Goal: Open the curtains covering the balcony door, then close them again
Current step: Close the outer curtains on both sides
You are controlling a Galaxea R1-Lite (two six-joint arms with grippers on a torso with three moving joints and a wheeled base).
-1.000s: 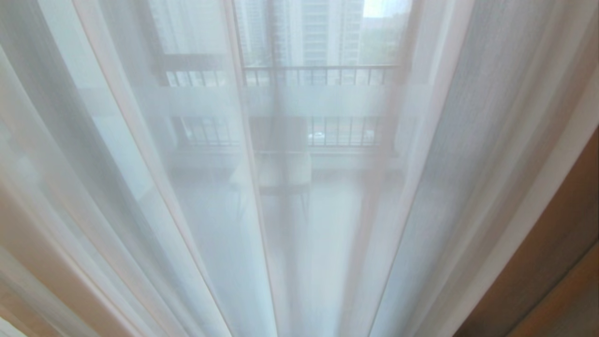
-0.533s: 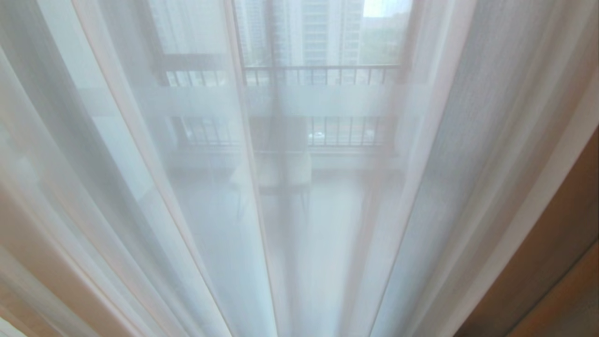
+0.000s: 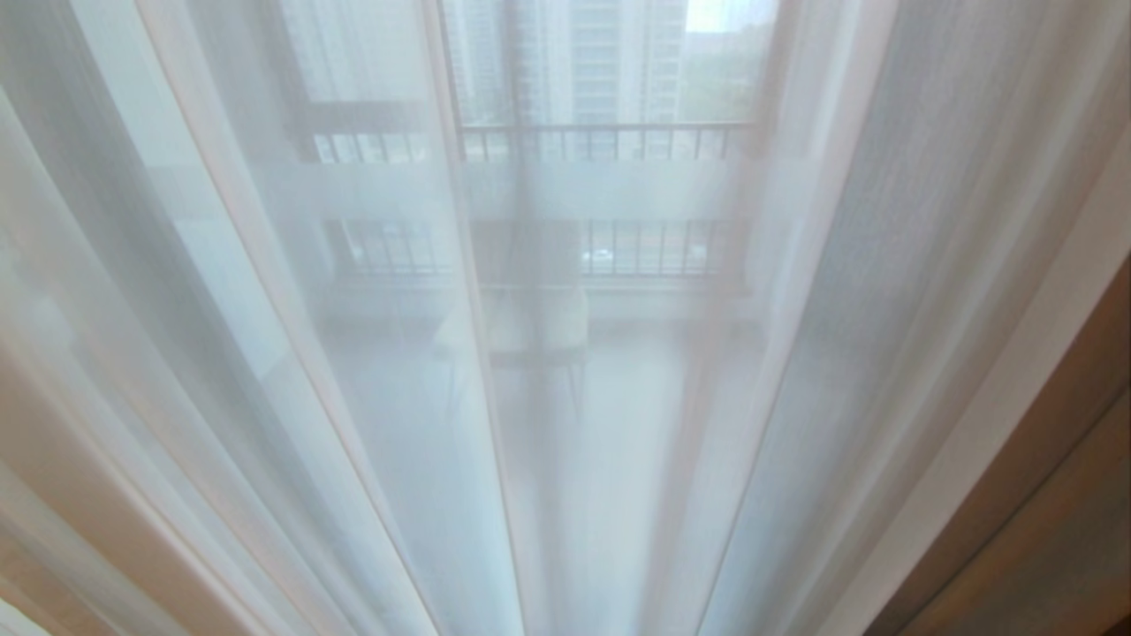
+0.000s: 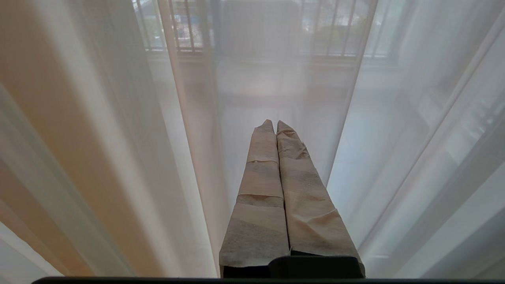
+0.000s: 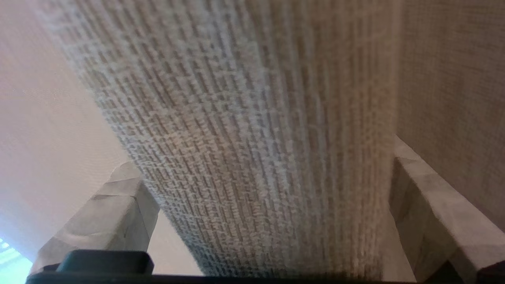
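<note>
The beige-tan drape (image 3: 1044, 498) is hanging in a thick fold (image 5: 255, 142), so it should open out into a wide sheet over the sheer curtains when the robot pulls.
Sheer white curtains (image 3: 371, 353) hang shut across the head view, and the balcony door's frosted band (image 3: 610, 190) and dark frame show through them. A beige-tan woven drape (image 3: 1043, 495) hangs at the lower right edge. A thick fold of that drape (image 5: 252, 130) fills the space between the spread fingers (image 5: 118, 205) of my right gripper (image 5: 262, 157), which is open. My left gripper (image 4: 274, 125) is shut, empty, its taped fingers pointing at the sheer panel (image 4: 276, 79). Neither gripper appears in the head view.
Through the sheer fabric I see a chair with a pale seat (image 3: 535, 327) on the balcony, black railing bars (image 3: 601, 141) and tall buildings (image 3: 601, 53) beyond. More tan drape (image 4: 47, 138) hangs beside the left gripper.
The tan drape at the lower right of the head view has shifted slightly rightward, and a darker fold has grown in that corner. The sheer panels hang as before.
</note>
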